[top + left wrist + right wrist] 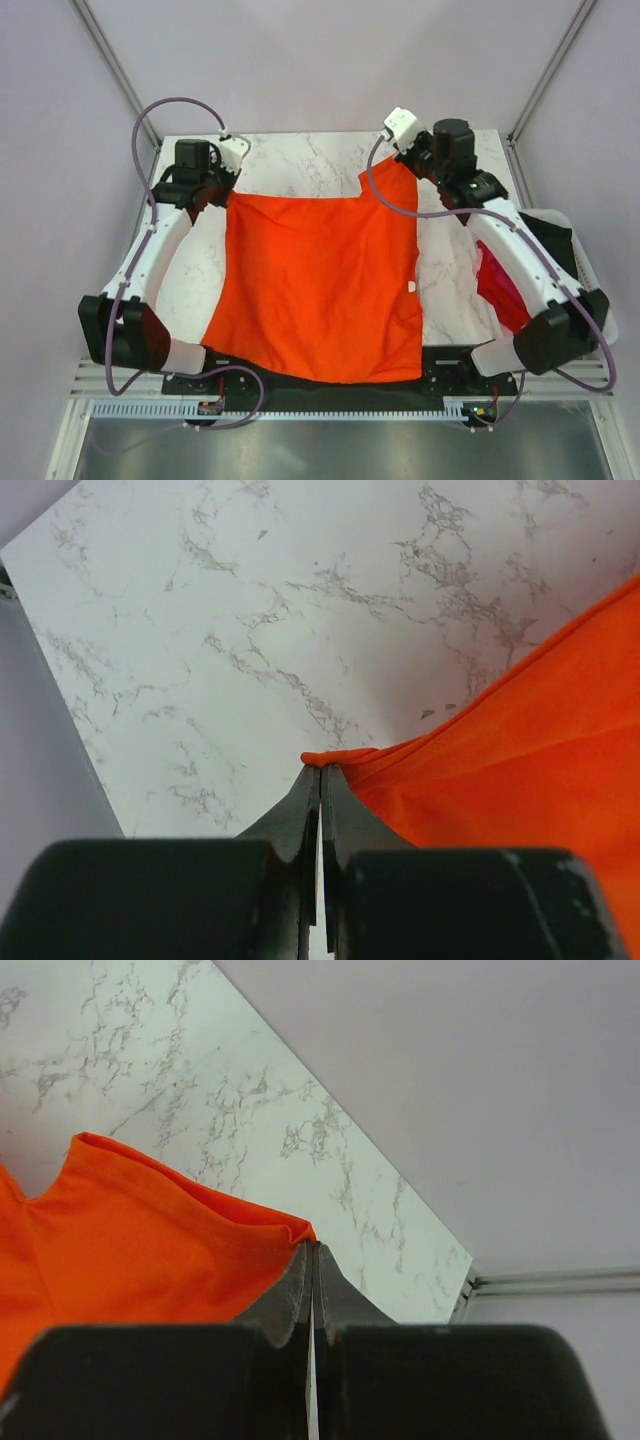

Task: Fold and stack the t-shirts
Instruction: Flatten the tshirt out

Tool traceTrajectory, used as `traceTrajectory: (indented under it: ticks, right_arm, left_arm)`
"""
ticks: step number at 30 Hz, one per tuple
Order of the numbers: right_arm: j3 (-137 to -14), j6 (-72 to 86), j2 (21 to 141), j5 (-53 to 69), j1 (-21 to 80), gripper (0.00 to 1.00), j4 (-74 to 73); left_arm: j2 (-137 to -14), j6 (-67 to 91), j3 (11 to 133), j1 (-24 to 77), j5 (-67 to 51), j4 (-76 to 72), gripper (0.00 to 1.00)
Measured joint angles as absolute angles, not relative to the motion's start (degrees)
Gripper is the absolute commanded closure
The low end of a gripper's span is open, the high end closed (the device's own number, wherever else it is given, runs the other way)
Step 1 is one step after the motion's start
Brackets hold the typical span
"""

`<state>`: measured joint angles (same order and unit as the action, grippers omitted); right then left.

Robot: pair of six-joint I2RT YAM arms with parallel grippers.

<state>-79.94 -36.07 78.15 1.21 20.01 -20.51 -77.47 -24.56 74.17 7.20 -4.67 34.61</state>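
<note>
The t-shirt's near side (pixel 318 379) hangs down past the front edge, so the robot's left gripper and right gripper should pull the t-shirt's far corners toward the table's far edge (pixel 290 138).
A bright orange-red t-shirt (pixel 320 285) is stretched out over the marble table, its near hem hanging at the front edge and a small white label (pixel 411 288) on its right side. My left gripper (pixel 226 193) is shut on its far left corner; the left wrist view shows the cloth (pixel 520 750) pinched at the fingertips (pixel 321 769). My right gripper (pixel 408 162) is shut on the far right corner, and the right wrist view shows that cloth (pixel 150 1250) bunched at the tips (pixel 312 1245). More t-shirts, red (pixel 500 290) and black (pixel 552 240), lie in a basket at the right.
A white mesh basket (pixel 592 280) stands at the table's right edge, partly under my right arm. Marble tabletop (pixel 300 165) shows beyond the shirt and beside it (pixel 445 280). Pale walls and metal frame posts close in the back and sides.
</note>
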Motion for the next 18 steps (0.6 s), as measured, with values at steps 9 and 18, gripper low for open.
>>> traceTrajectory:
  ticks: [9, 18]
  right_arm:
    - [-89.4, -36.4, 101.2, -1.7, 18.0, 1.0, -9.5]
    - [-105.6, -36.5, 117.6, -4.8, 16.4, 1.0, -6.8]
  left_arm:
    - [-100.6, -25.9, 82.8, 6.6, -2.7, 26.5, 0.98]
    - [-115.8, -25.9, 98.7, 4.6, -1.6, 24.7, 0.98]
